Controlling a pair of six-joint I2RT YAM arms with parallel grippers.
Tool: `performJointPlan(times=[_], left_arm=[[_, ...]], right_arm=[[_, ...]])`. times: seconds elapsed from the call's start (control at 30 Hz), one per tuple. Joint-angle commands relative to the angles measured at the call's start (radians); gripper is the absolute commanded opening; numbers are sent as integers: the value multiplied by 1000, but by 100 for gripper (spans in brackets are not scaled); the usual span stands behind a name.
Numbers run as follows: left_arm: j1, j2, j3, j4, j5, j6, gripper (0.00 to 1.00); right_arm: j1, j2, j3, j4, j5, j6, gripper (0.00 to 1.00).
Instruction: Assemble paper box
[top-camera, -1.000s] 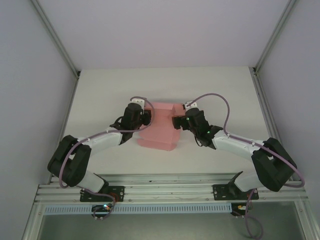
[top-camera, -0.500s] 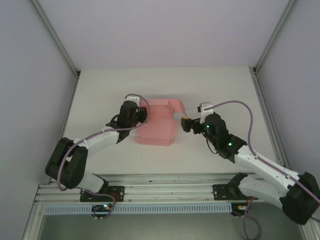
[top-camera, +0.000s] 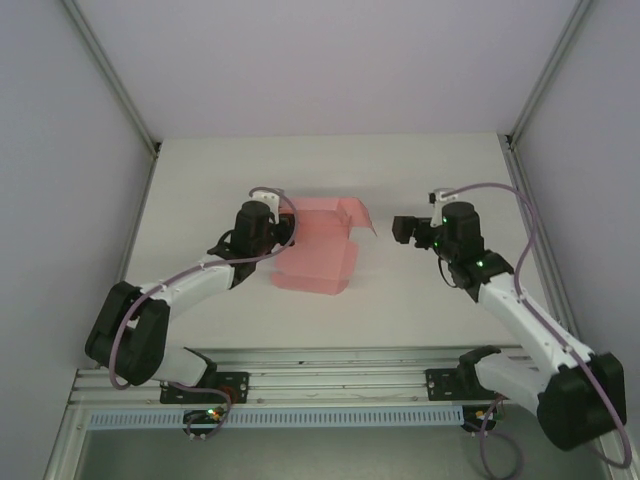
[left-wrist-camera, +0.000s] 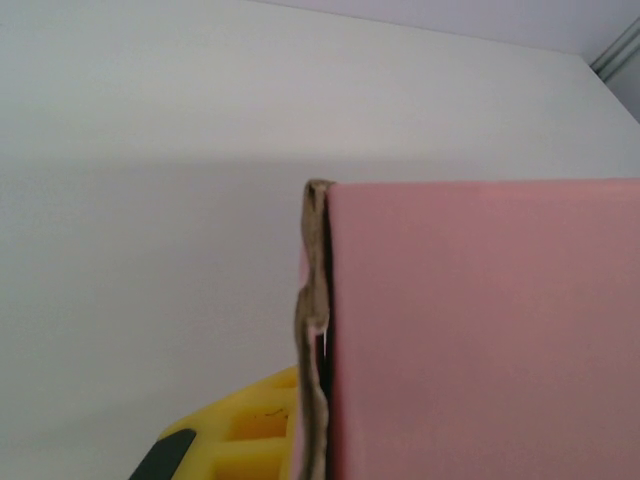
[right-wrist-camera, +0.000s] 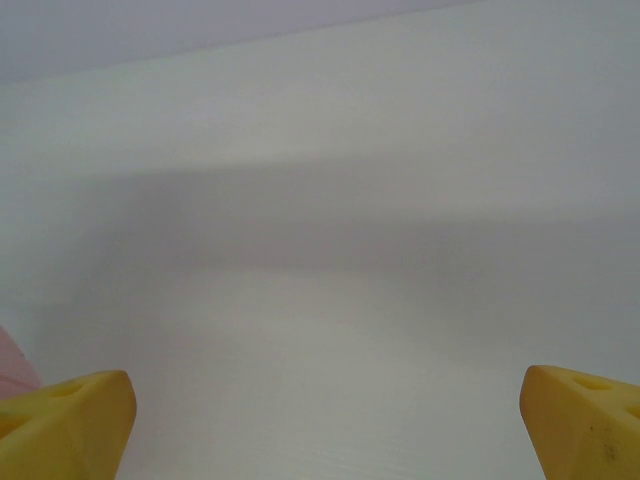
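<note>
Next, I fold in the flap on my right gripper's side (top-camera: 358, 213) with my right gripper and pinch that box corner (top-camera: 346, 228), because the flap sticks out from the paper box.
The paper box (top-camera: 318, 252) is pale pink card, partly folded, lying mid-table with a flap standing up at its far right corner. My left gripper (top-camera: 287, 233) is shut on the box's left edge. In the left wrist view the pink card (left-wrist-camera: 480, 330) covers the right half, its layered edge pinched beside a yellow finger (left-wrist-camera: 240, 435). My right gripper (top-camera: 401, 228) hangs open to the right of the box, clear of it. Its yellow fingertips (right-wrist-camera: 65, 425) stand wide apart with bare table between them, and a sliver of the pink box (right-wrist-camera: 12, 365) shows at the left edge.
The white table (top-camera: 200, 180) is walled on the left, back and right by pale panels. An aluminium rail (top-camera: 340, 385) with both arm bases runs along the near edge. Open tabletop lies behind and to either side of the box.
My right gripper has drawn back from the box's right side, moving right and away. The left gripper has kept its hold, and the box's far right flap now stands free.
</note>
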Motion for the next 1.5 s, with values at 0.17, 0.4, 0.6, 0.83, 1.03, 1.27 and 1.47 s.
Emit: performJointPlan(times=[0.17, 0.4, 0.6, 0.83, 1.03, 1.27, 1.47], left_arm=[[1, -22, -12, 37, 36, -22, 0], [1, -7, -4, 32, 30, -31, 0], [-6, -7, 1, 37, 46, -25, 0], [-9, -19, 5, -13, -31, -28, 0], [-8, -33, 0, -40, -58, -4, 0], [-9, -29, 4, -33, -25, 16, 0], [-11, -31, 1, -23, 6, 19, 0]], right_arm=[[64, 200, 124, 60, -210, -37, 97], [172, 284, 164, 88, -253, -51, 97], [223, 372, 205, 92, -162, -54, 97], [244, 342, 195, 55, 26, -75, 97], [223, 182, 119, -23, 52, -156, 96], [214, 117, 126, -83, -153, -292, 92], [214, 198, 206, -96, -189, -347, 91]])
